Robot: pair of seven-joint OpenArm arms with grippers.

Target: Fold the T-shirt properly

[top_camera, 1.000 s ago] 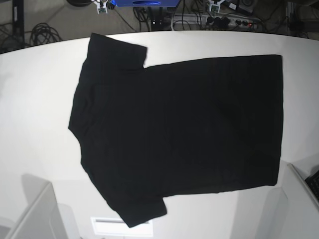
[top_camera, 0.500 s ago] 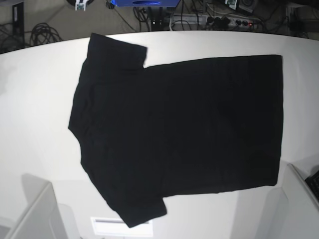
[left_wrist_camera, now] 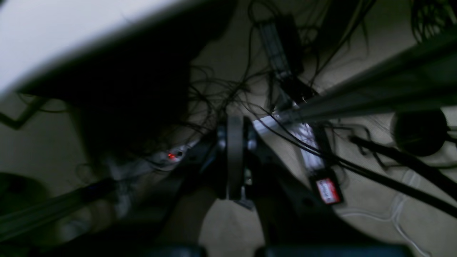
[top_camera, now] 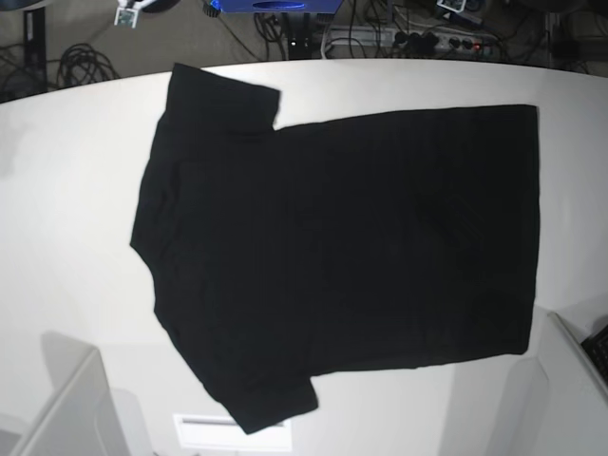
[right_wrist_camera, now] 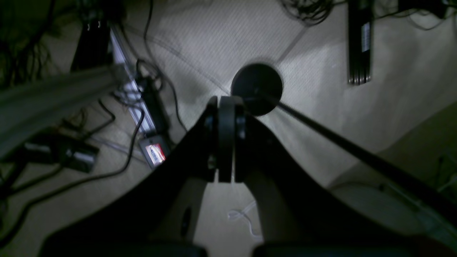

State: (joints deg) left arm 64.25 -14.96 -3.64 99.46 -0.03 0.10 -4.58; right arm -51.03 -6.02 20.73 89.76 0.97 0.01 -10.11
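Note:
The black T-shirt is spread out flat and smooth. So its near sleeve will fold over the T-shirt's body when I carry it, and the far sleeve will hardly move.
The black T-shirt lies spread flat on the white table, collar to the left, hem to the right, both sleeves out; no print shows. My left gripper is shut with nothing in it, out past the table's edge above the cabled floor. My right gripper is also shut and empty, over the floor near a round black base. In the base view only small tips show beyond the far edge: the right gripper and the left gripper. Neither touches the shirt.
Cables, power strips and a blue box lie on the floor behind the table. Grey arm housings stand at the near left and near right. A white label sits at the front edge.
In the base view the two gripper tips beyond the far edge have moved apart, one leftward and one rightward. The T-shirt has not moved.

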